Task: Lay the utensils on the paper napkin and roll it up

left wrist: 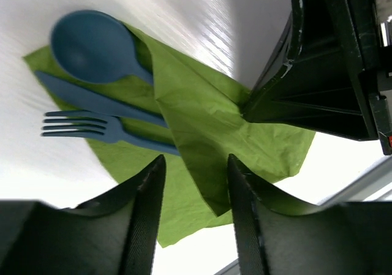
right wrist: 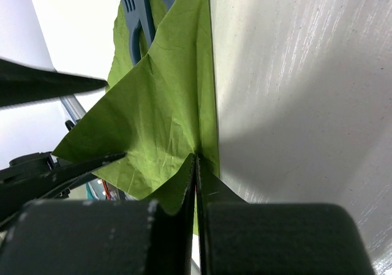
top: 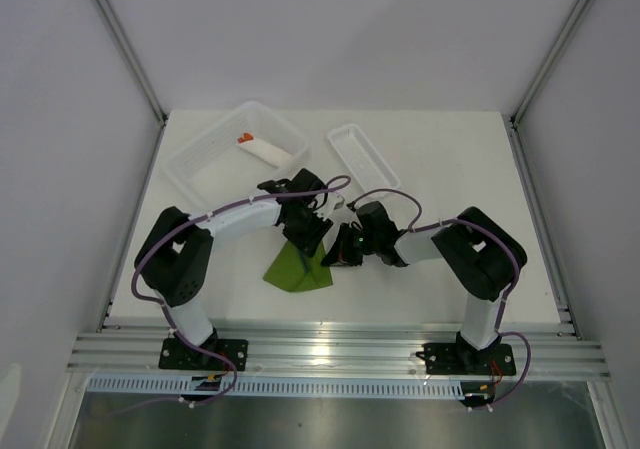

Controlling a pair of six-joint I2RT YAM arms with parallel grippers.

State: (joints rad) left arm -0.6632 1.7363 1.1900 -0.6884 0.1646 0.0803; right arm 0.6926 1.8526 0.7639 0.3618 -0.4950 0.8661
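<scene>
The robot's left gripper should pull the flap's loose tip [left wrist: 214, 206] over the fork's handle [left wrist: 152, 144] before the right gripper moves over and presses the flap down, because the flap's tip stands off the napkin.
The olive-green paper napkin [top: 297, 269] lies on the table near the front. In the left wrist view a dark blue spoon [left wrist: 95, 47], knife [left wrist: 92, 100] and fork [left wrist: 92, 128] lie side by side on the napkin [left wrist: 202, 122], one flap folded over their handles. My right gripper [right wrist: 195, 160] is shut on the napkin's edge [right wrist: 165, 116] and presses that fold down; it also shows in the top view [top: 343, 247]. My left gripper [left wrist: 195, 165] is open just above the napkin, its fingers on either side of the fold; it also shows in the top view [top: 305, 231].
A clear tub [top: 205, 159] at the back left holds a white paper roll with orange tips [top: 262, 149]. A small clear tray [top: 372, 165] stands at the back middle. The table's front rail [top: 340, 354] runs beneath the arm bases.
</scene>
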